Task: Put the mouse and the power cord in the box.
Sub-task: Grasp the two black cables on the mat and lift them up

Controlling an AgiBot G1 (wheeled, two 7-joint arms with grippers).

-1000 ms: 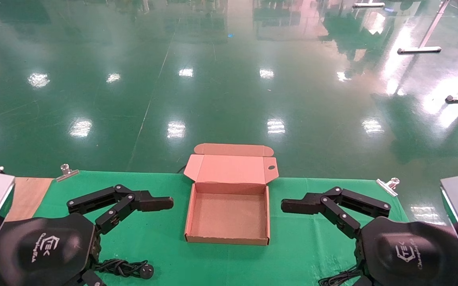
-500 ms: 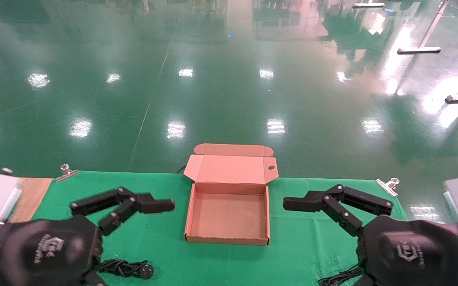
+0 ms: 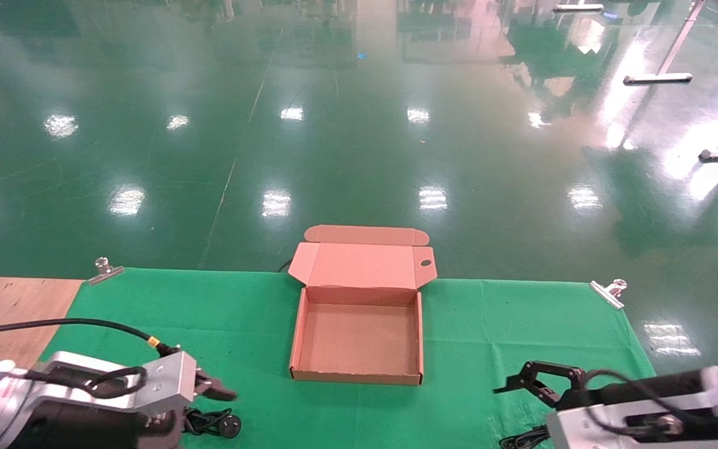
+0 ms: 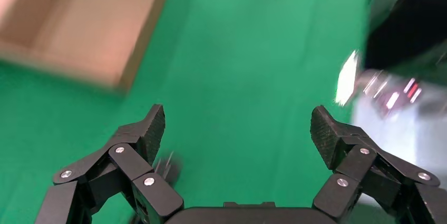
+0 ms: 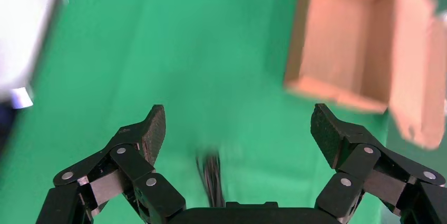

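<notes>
The bundled power cord (image 3: pixel 214 423) lies free under the open fingers of my left gripper. My left gripper should now move down toward the coils (image 3: pixel 201 421) and close around them.
The brown cardboard box (image 3: pixel 359 340) lies open in the middle of the green cloth, its lid folded back. The power cord (image 3: pixel 209 422) lies bundled at the near left edge, with its round plug (image 3: pixel 231 426) toward the centre. My left gripper (image 3: pixel 219 394) hovers open just above it, and the left wrist view shows the blurred plug (image 4: pixel 168 167) beside one finger (image 4: pixel 150 129). My right gripper (image 3: pixel 508 383) is open, low at the near right. A bunch of thin black cable (image 5: pixel 212 177) lies under the right gripper (image 5: pixel 238 129). The mouse is out of view.
Green cloth (image 3: pixel 490 324) covers the table, held by metal clips (image 3: pixel 105 269) at the far corners, the other clip (image 3: pixel 609 291) on the right. Bare wood (image 3: pixel 10 305) shows at the left. Beyond the far edge is the glossy green floor.
Both arms have dropped and pulled back to the table's near edge. The grippers, earlier level beside the box, now point down over the cables at the near left and near right.
</notes>
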